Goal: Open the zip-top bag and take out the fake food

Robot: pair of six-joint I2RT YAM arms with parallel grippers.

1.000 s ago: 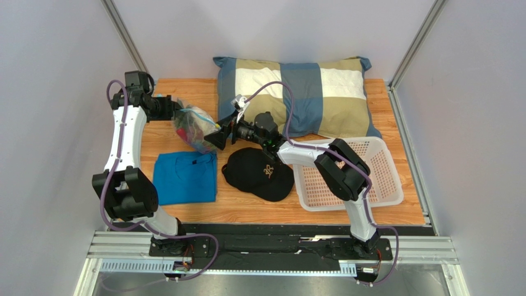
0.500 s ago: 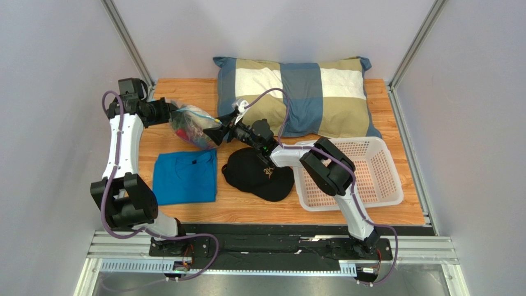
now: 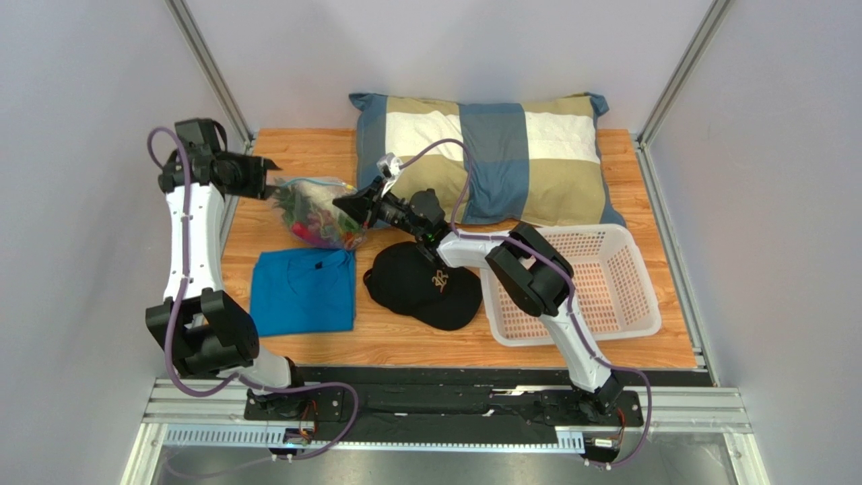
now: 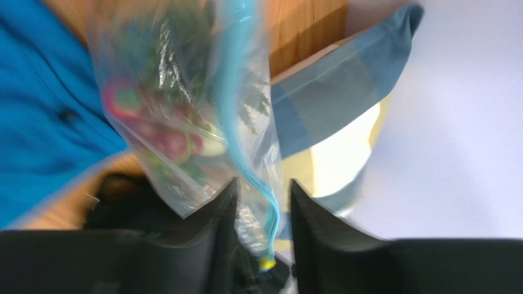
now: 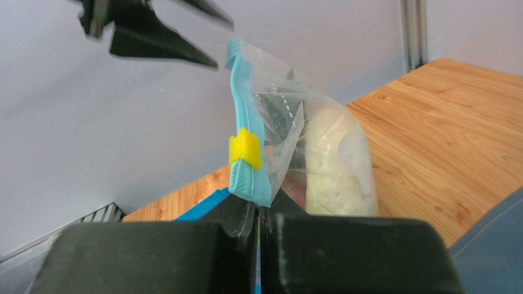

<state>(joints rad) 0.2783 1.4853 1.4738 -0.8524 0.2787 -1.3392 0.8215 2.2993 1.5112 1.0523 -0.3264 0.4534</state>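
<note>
With the yellow slider by my right gripper, my left gripper should leave the bag's far corner and pinch the slider while my right gripper holds the bag's strip.
The clear zip-top bag hangs over the far left of the table between my two grippers. Its teal zip strip stands upright with a yellow slider on it. My right gripper is shut on the strip's lower end, just below the slider. The fake food is inside the bag: red and green pieces, plus a cream-white vegetable. My left gripper is open, and the strip shows through its gap without being pinched. From the right wrist, its fingers stand just off the bag's far corner.
A checked pillow lies along the back. A folded blue shirt and a black cap lie in front of the bag. A white basket stands at the right. The side wall is close behind the left arm.
My right gripper has shut on the bag's zip strip and moved left and back. My left gripper has opened, let go of the bag and drawn back toward the left wall.
</note>
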